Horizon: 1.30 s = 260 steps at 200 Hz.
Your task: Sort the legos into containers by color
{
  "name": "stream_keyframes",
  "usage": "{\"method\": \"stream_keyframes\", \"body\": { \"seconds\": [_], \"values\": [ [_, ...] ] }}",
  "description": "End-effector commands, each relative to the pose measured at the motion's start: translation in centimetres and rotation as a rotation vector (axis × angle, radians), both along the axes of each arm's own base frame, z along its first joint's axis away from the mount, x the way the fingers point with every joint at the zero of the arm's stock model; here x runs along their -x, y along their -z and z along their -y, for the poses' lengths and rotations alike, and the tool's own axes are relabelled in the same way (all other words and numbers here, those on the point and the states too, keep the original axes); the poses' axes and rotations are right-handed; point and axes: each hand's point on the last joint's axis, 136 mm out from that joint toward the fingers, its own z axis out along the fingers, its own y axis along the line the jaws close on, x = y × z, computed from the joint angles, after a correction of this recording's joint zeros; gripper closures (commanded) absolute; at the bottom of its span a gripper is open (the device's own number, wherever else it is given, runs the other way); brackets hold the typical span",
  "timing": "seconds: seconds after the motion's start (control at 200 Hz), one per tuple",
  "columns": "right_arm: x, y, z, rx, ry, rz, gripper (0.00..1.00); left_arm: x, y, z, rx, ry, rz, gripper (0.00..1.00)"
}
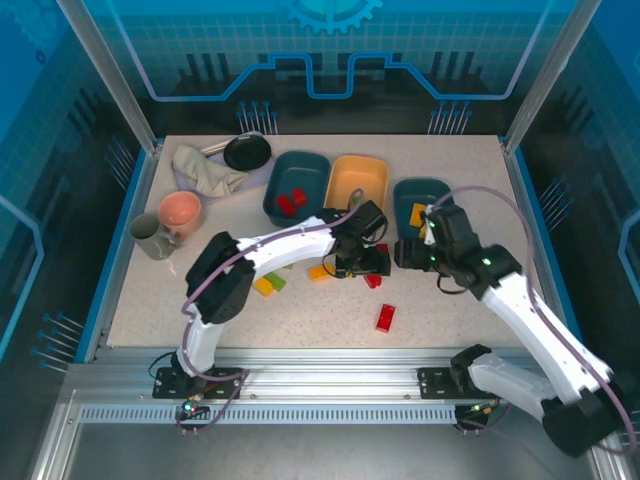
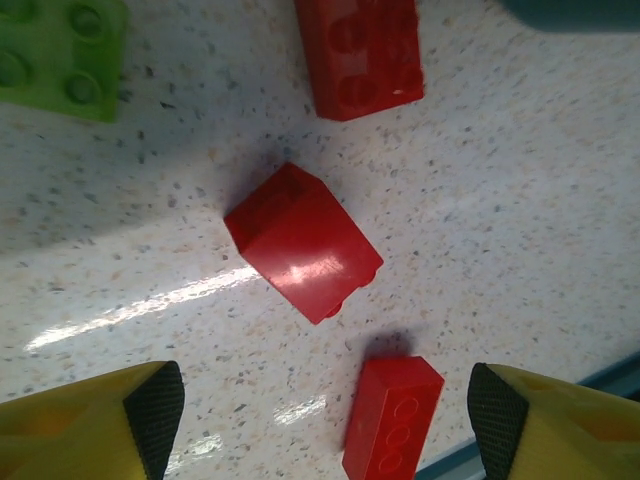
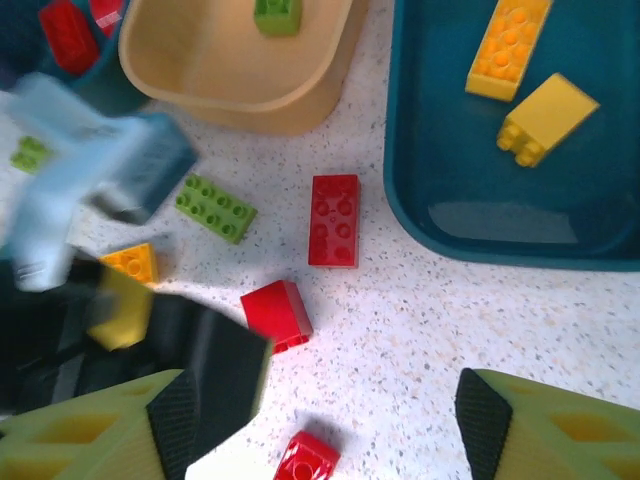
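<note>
The way to the green lego is blocked for my right gripper by my left gripper. My left gripper should first take the tipped red lego to its teal container.
My left gripper hangs open over the table. A small red lego lies between its fingers, nearer the right one and touching neither. Beyond it lie a tipped red lego, a flat red lego and a green lego. My right gripper is open and holds nothing, just right of the left gripper. Below it is the right teal container with two yellow legos. The yellow-orange container holds one green lego. The left teal container holds red legos.
A loose red lego lies near the front. An orange lego, a green one and a yellow one sit left of the grippers. A black pan, a cloth, a pink bowl and a grey mug stand at the back left.
</note>
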Motion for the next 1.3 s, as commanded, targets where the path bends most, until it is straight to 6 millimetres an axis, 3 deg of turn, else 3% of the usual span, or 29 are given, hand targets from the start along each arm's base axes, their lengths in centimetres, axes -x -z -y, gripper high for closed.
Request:
{"method": "stream_keyframes", "body": {
  "seconds": [0.0, 0.205, 0.455, 0.64, 0.78, 0.92, 1.06, 1.14, 1.18, 1.295],
  "values": [
    [3.2, -0.6, 1.4, -0.020, 0.022, 0.007, 0.24, 0.9, 1.6, -0.7, -0.096, -0.048, -0.091, 0.22],
    [5.5, -0.9, 1.5, -0.069, -0.009, 0.002, 0.23, 0.1, 3.8, 0.0, -0.145, -0.083, -0.117, 0.22],
    [5.1, -1.1, 0.8, -0.071, -0.050, 0.008, 0.23, -0.6, 5.5, 0.1, -0.174, -0.106, -0.113, 0.30],
    [4.5, -0.8, -0.1, -0.078, -0.083, -0.005, 0.24, -1.3, 5.7, 0.2, -0.169, -0.104, -0.087, 0.53],
    [4.0, -1.0, -0.4, -0.071, -0.102, -0.001, 0.25, -1.5, 3.9, -0.6, -0.175, -0.104, -0.043, 0.73],
    [3.4, -2.0, -2.0, -0.113, -0.173, 0.029, 0.26, -1.9, 0.2, -3.0, -0.186, -0.131, 0.025, 0.78],
    [2.3, -4.0, -5.2, -0.237, -0.298, 0.106, 0.25, -3.7, -3.2, -7.4, -0.174, -0.226, 0.068, 0.78],
    [1.3, -5.3, -7.3, -0.328, -0.363, 0.166, 0.25, -5.7, -4.4, -10.2, -0.158, -0.286, 0.082, 0.78],
    [0.8, -4.6, -8.1, -0.354, -0.381, 0.174, 0.24, -7.1, -4.8, -11.6, -0.150, -0.314, 0.092, 0.78],
    [-1.3, -5.1, -10.4, -0.352, -0.419, 0.252, 0.23, -11.6, -5.2, -15.3, -0.141, -0.388, 0.119, 0.77]
  ]
}}
